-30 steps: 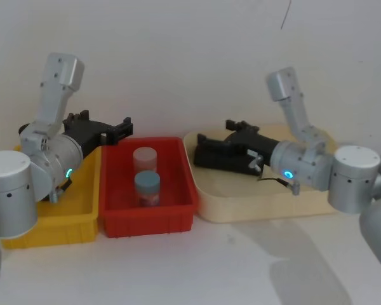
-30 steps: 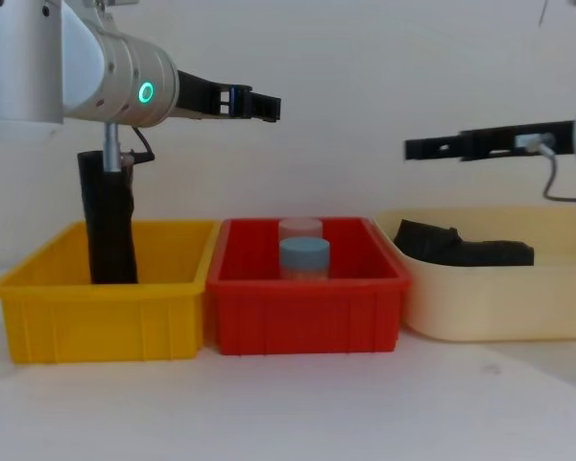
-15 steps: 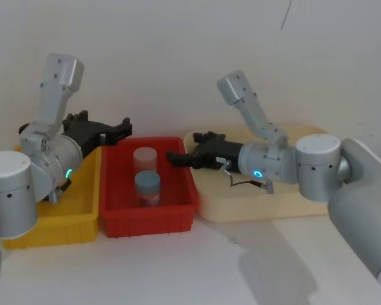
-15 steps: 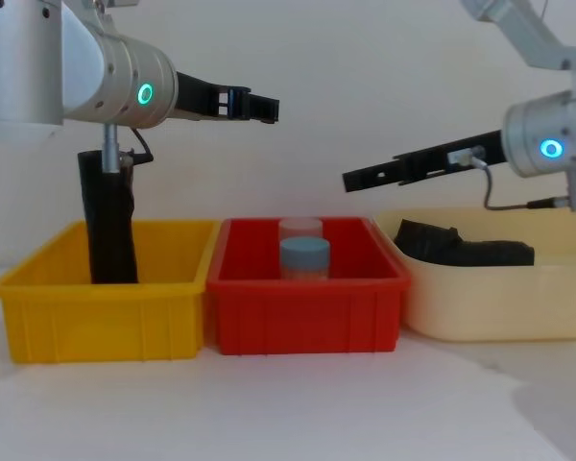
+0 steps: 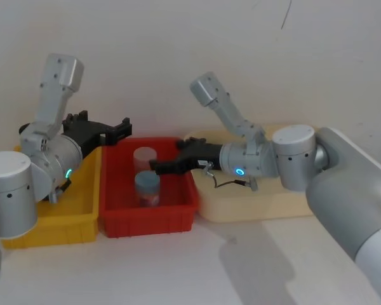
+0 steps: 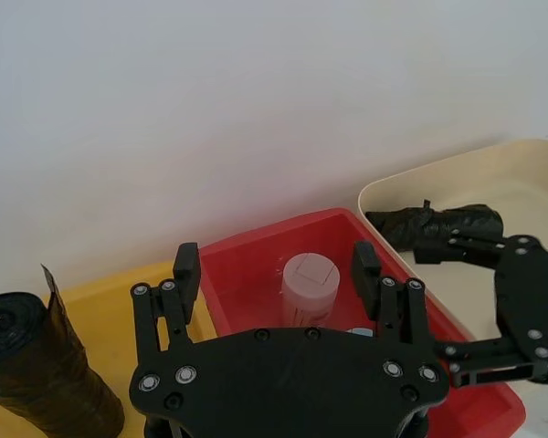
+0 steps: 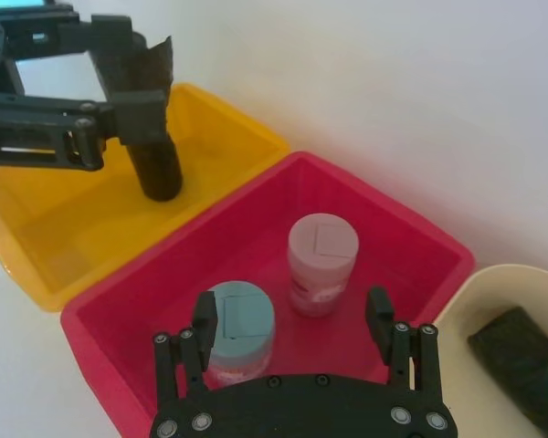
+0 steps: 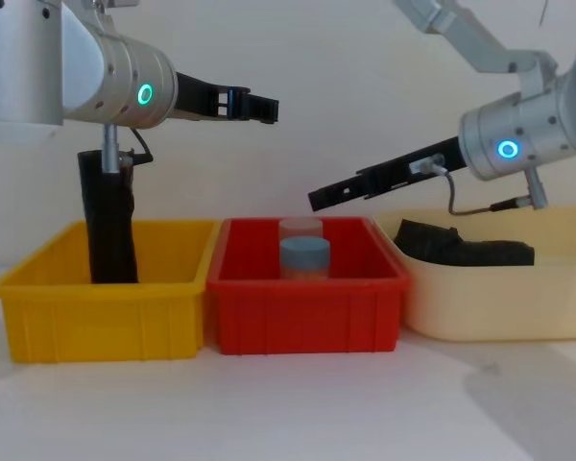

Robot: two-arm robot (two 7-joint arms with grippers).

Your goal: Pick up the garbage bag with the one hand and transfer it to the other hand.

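The square flap point(image 7: 247, 317) sits flush in the blue lid. The blue-lidded jar point(image 8: 305, 259) will stay shut and hang under the lid when I lift it.
The garbage bag point(image 8: 109, 230) is a black roll standing upright at the back of the yellow bin point(image 8: 96, 307), taller than its walls; it also shows in the wrist views point(image 6: 36, 365) point(image 7: 155, 151). My left gripper point(image 5: 105, 122) point(image 8: 259, 106), on the arm with the green ring, hovers open and empty above the seam between yellow and red bins, in front of the roll and apart from it. On the blue-ringed arm, my right gripper point(image 5: 166, 159) point(image 8: 319, 199) reaches over the red bin point(image 5: 146, 215), open and empty, pointing toward the left gripper.
Two jars stand in the red bin, a pale pink one point(image 7: 321, 260) behind a blue-lidded one point(image 7: 240, 330). A crumpled black bag point(image 8: 470, 247) lies in the cream tray point(image 8: 499, 307) on the right. White wall behind, bare table in front.
My right arm has swung left, from above the cream tray to above the red bin, its gripper dipping lower. The left arm and the roll have not moved.
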